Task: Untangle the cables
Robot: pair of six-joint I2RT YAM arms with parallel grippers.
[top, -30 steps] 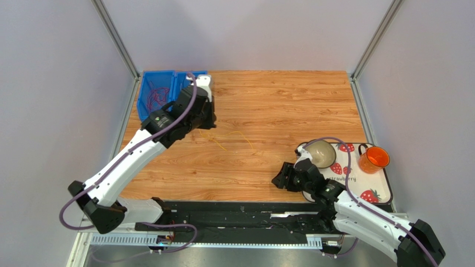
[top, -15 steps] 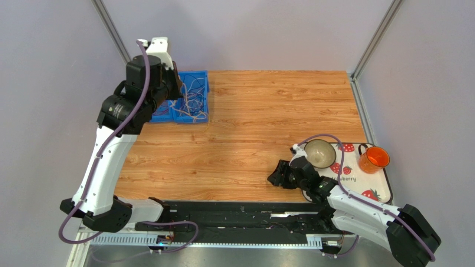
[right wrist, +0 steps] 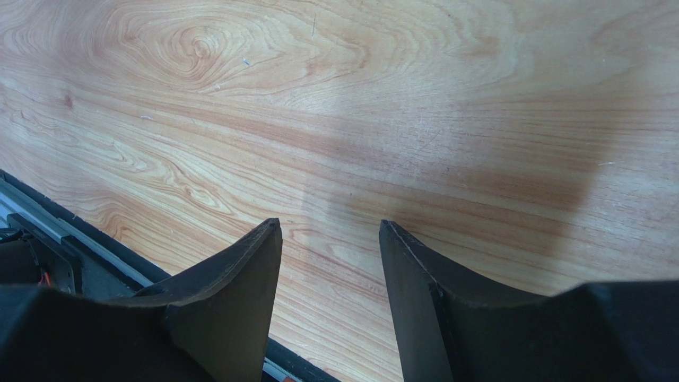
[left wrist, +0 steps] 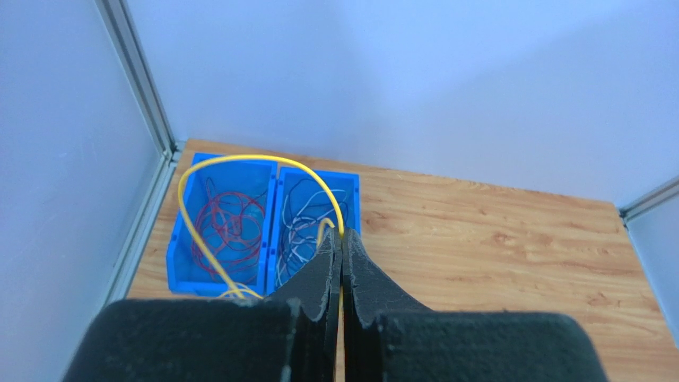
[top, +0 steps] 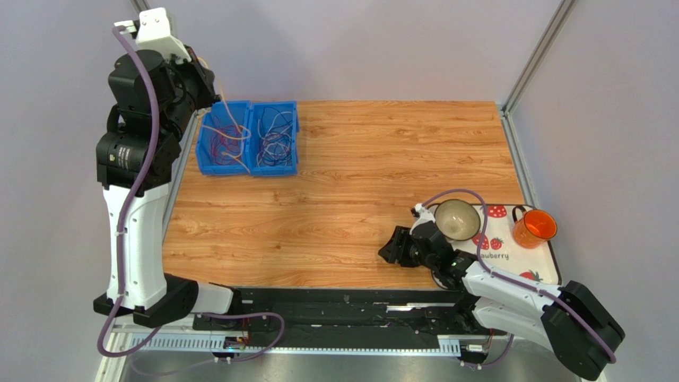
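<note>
My left gripper is lifting the yellow cable's loops (top: 236, 132), which hang over the bin of red cables (top: 222, 146). It should next move outward and down until the loops are in that bin and clear of the other bin, then let them go.
My left gripper (top: 209, 83) is raised high at the far left, above two joined blue bins (top: 296, 135). It is shut on a yellow cable (top: 227, 118) that hangs down toward the left bin. In the left wrist view the jaws (left wrist: 343, 237) pinch this yellow cable (left wrist: 239, 157), which loops over both bins (left wrist: 271, 207). The left bin holds red cables (left wrist: 231, 227); the right bin holds white, purple and dark cables (left wrist: 303, 227). My right gripper (top: 390, 247) is open and empty just above bare wood near the front edge, as the right wrist view (right wrist: 331, 231) shows.
A strawberry-print tray (top: 542, 274) sits at the front right with a beige bowl (top: 457, 219) and an orange cup (top: 534, 228) on it. Metal frame posts (top: 530, 56) stand at the far corners. The black rail (top: 343, 306) runs along the near edge.
My left arm swung from the table's left middle up to the far left corner, lifting the yellow cable off the wood to above the bins. My right gripper crept slightly left.
</note>
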